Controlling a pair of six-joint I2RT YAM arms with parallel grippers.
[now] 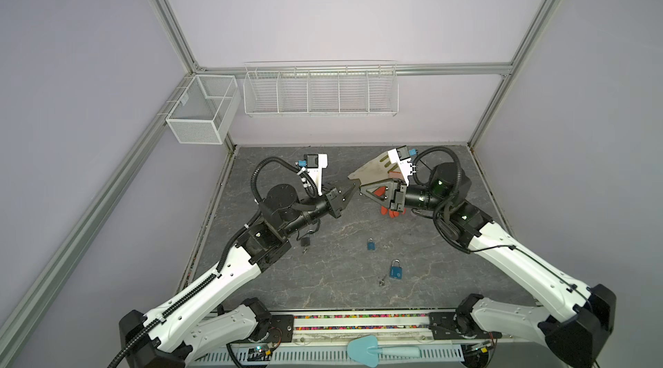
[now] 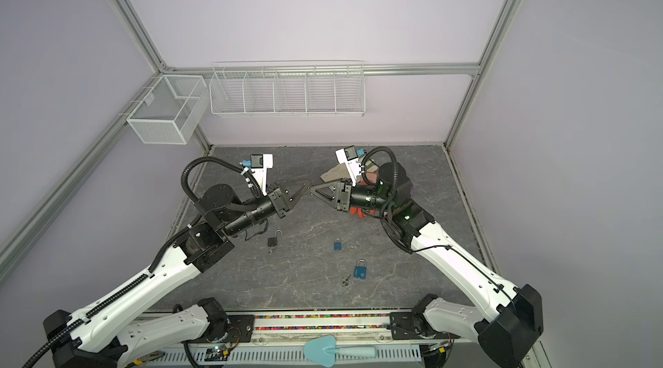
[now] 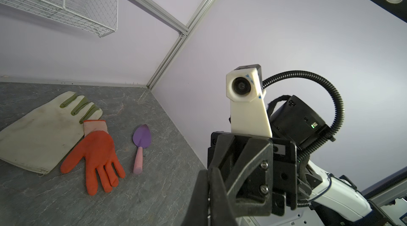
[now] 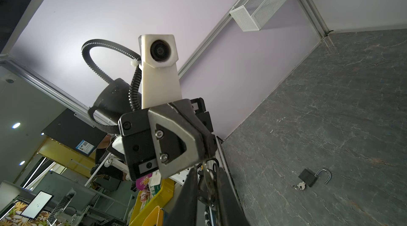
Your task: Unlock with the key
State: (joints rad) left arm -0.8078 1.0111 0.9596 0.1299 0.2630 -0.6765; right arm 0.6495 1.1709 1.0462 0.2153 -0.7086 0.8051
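Observation:
I should leave the key [image 1: 360, 186], now between both grippers, to my right gripper and use my left gripper to lift the small blue padlock [image 1: 371, 245] that is loose below.
My two grippers meet tip to tip high over the middle of the table. My left gripper [image 1: 354, 188] [image 2: 307, 184] [image 3: 208, 171] is shut on a small metal key [image 4: 208, 177]. The key hangs between the fingers of my right gripper [image 1: 360, 192] [image 2: 311, 188] [image 4: 206, 167], which stand a narrow gap apart around it. Two shut blue padlocks [image 1: 371, 244] [image 1: 395, 271] lie on the table in front, with loose keys [image 1: 382, 281] beside the larger one. A black padlock [image 1: 305, 241] [image 4: 308, 177], shackle open and key in it, lies under my left arm.
A cream glove [image 3: 39, 132], an orange glove [image 3: 97, 154] and a purple trowel [image 3: 141, 141] lie at the back right, under my right arm. A light blue trowel [image 1: 380, 350] rests on the front rail. Wire baskets [image 1: 319, 90] [image 1: 201, 111] hang on the walls.

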